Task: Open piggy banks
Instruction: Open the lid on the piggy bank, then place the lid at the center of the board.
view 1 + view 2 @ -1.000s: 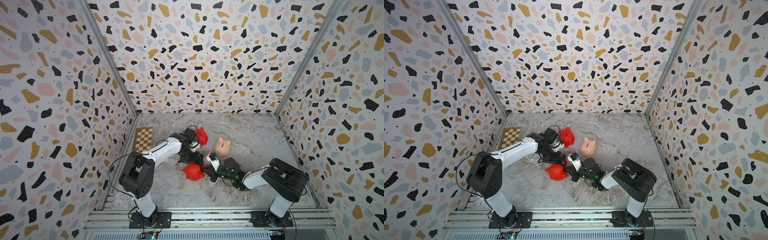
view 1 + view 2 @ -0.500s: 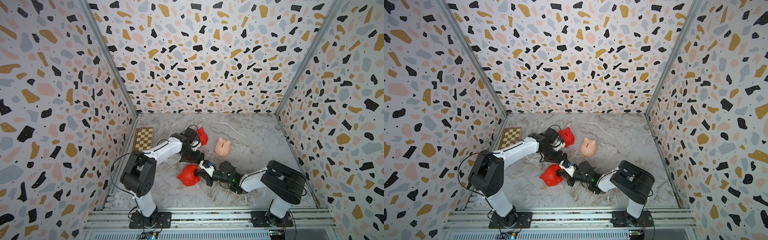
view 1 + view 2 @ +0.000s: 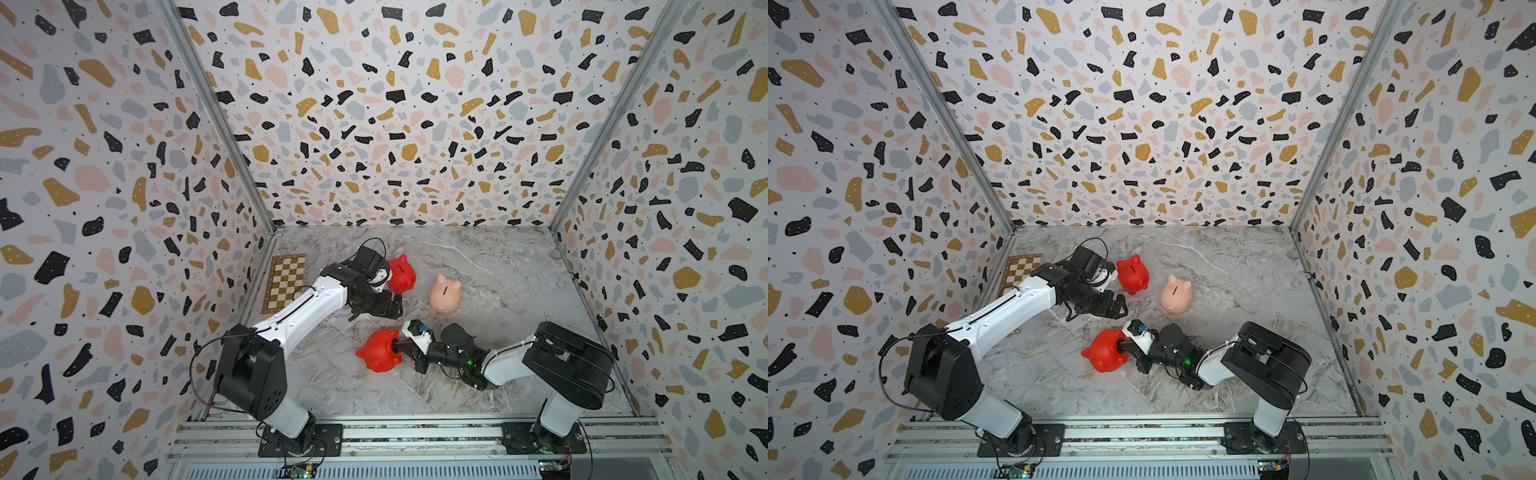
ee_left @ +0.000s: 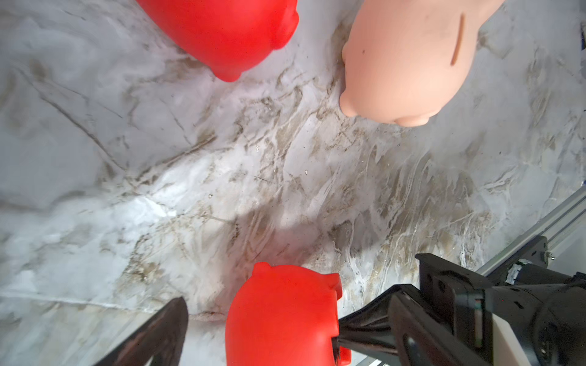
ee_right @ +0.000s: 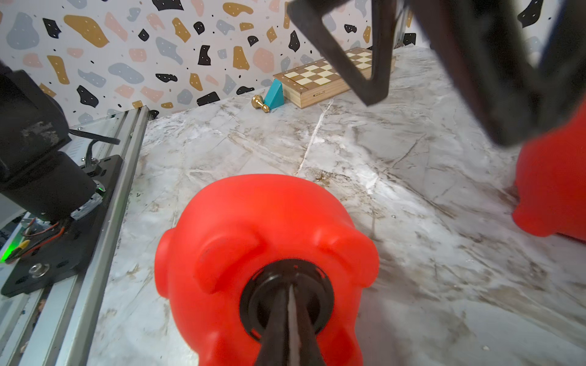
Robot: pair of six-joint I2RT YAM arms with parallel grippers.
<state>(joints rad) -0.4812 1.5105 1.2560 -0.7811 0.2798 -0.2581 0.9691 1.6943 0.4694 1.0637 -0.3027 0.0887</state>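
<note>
Next, my left gripper pushes the nearest red piggy bank [image 3: 377, 352] toward the chessboard [image 3: 284, 284] once its plug is out, because that bank takes up the working space in front.
Three piggy banks are on the marble floor. The nearest red piggy bank [image 3: 378, 350] [image 3: 1105, 351] lies on its side, belly turned to my right gripper [image 3: 397, 345] [image 5: 289, 294]. That gripper is shut on the pig's round black plug [image 5: 253, 298]. My left gripper [image 3: 384, 305] [image 4: 285, 342] hovers open just behind this pig, its fingers wide on either side and touching nothing. A second red piggy bank [image 3: 402, 273] [image 4: 222, 31] and a peach piggy bank [image 3: 445, 294] [image 4: 396, 63] stand upright farther back, coin slots up.
A wooden chessboard [image 3: 286, 282] lies along the left wall, with a teal wedge [image 5: 275, 95] and a gold pawn [image 5: 260, 103] at its near end. The metal base rail [image 3: 374, 432] runs across the front. Terrazzo walls enclose the floor on three sides.
My left gripper has opened wider and let go of the near red pig. The right gripper, still shut on the plug, has pushed that pig a little to the left and front.
</note>
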